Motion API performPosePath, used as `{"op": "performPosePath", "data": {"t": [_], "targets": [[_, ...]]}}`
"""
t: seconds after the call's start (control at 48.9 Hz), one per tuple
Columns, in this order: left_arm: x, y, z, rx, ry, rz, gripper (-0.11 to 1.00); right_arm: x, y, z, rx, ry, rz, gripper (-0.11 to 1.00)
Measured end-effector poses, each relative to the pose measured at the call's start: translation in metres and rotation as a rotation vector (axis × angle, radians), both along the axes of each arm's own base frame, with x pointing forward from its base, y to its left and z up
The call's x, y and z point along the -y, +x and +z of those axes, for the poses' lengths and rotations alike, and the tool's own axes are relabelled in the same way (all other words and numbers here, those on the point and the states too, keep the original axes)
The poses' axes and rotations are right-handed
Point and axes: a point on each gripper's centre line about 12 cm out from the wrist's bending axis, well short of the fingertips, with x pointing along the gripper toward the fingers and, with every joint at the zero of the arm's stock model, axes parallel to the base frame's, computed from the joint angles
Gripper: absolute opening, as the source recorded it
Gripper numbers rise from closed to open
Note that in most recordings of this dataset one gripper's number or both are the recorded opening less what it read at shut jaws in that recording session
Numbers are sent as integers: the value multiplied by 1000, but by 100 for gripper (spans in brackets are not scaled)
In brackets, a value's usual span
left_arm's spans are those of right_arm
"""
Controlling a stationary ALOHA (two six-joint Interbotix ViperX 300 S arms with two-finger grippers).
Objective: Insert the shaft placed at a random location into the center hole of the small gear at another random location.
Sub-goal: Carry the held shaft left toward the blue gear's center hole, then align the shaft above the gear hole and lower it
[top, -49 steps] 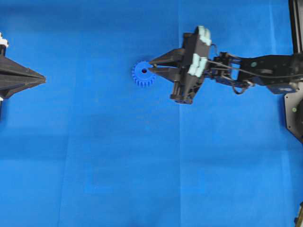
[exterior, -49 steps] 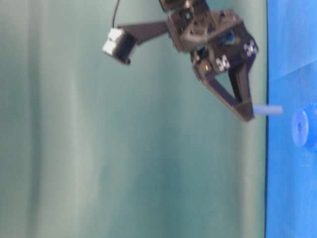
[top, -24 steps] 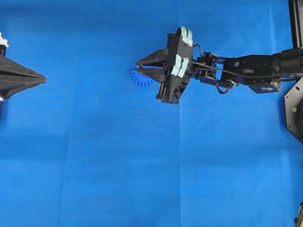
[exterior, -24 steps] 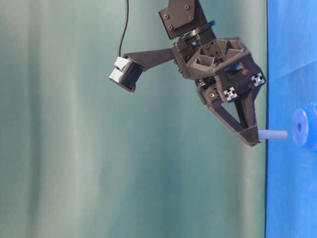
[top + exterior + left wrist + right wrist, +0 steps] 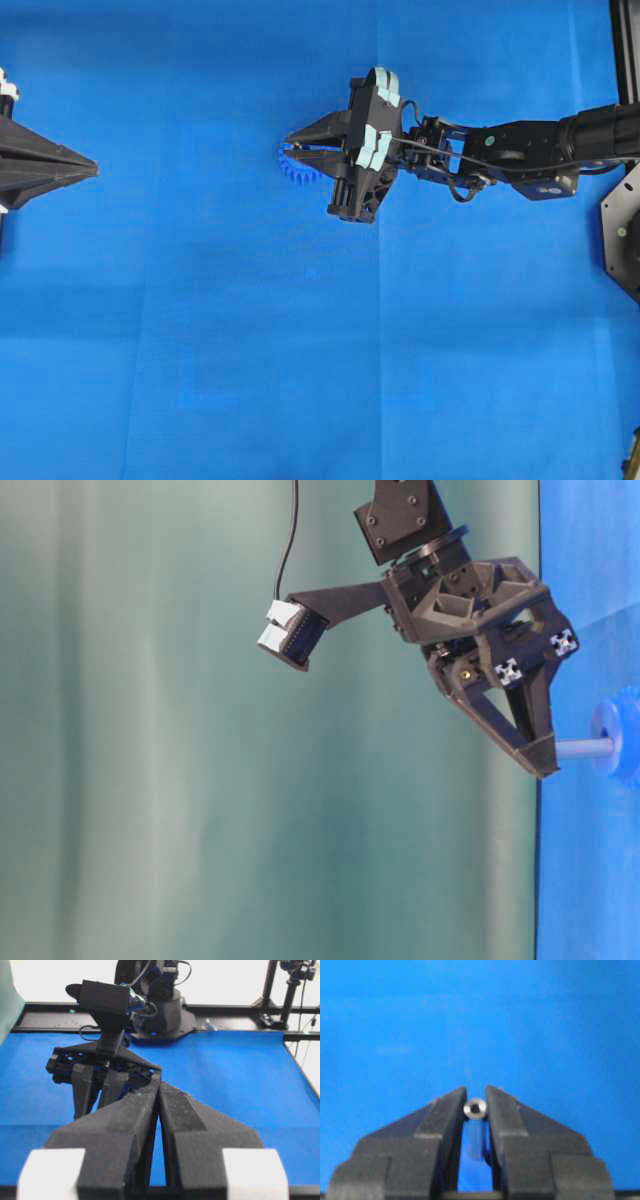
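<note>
I should lift the shaft clear with my right gripper and line it up before I lower it, because the shaft's tip (image 5: 609,747) is resting on the gear's middle part beside the center hole (image 5: 605,736).
My right gripper (image 5: 288,144) is shut on the shaft (image 5: 585,748), a short grey pin, and hangs over the small gear (image 5: 300,172), hiding most of it from above. In the table-level view the shaft points at the gear (image 5: 625,738) and its tip meets the raised hub. The center hole is hidden, so I cannot tell if the tip is inside. In the right wrist view the shaft (image 5: 475,1108) shows end-on between the fingertips of the right gripper (image 5: 475,1097). My left gripper (image 5: 95,168) is shut and empty at the far left, and also shows in its wrist view (image 5: 159,1086).
Blue cloth (image 5: 300,350) covers the whole table. Black frame rails and an arm base (image 5: 625,230) stand at the right edge. The right arm (image 5: 105,1060) stands ahead of my left gripper in the left wrist view.
My right gripper has moved left over the gear and come down with the shaft. The shaft's tip, earlier short of the hub, now meets it. The left arm has not moved.
</note>
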Motion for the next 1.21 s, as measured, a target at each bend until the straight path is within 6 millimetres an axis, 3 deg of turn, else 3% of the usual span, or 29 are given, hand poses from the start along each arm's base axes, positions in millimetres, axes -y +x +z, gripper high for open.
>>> {"op": "performPosePath", "data": {"t": [0.245, 0.47, 0.613, 0.838, 1.206], "targets": [[0, 0, 0, -3, 0, -2, 0, 0, -1, 6, 11, -9, 3, 3], [0, 0, 0, -3, 0, 0, 0, -1, -6, 37, 69, -52, 14, 3], [0, 0, 0, -3, 2, 0, 0, 0, -8, 43, 82, -60, 15, 3], [0, 0, 0, -3, 0, 0, 0, 4, -8, 38, 69, -57, 4, 3], [0, 0, 0, -3, 0, 0, 0, 11, -3, -1, 17, -25, -32, 3]]}}
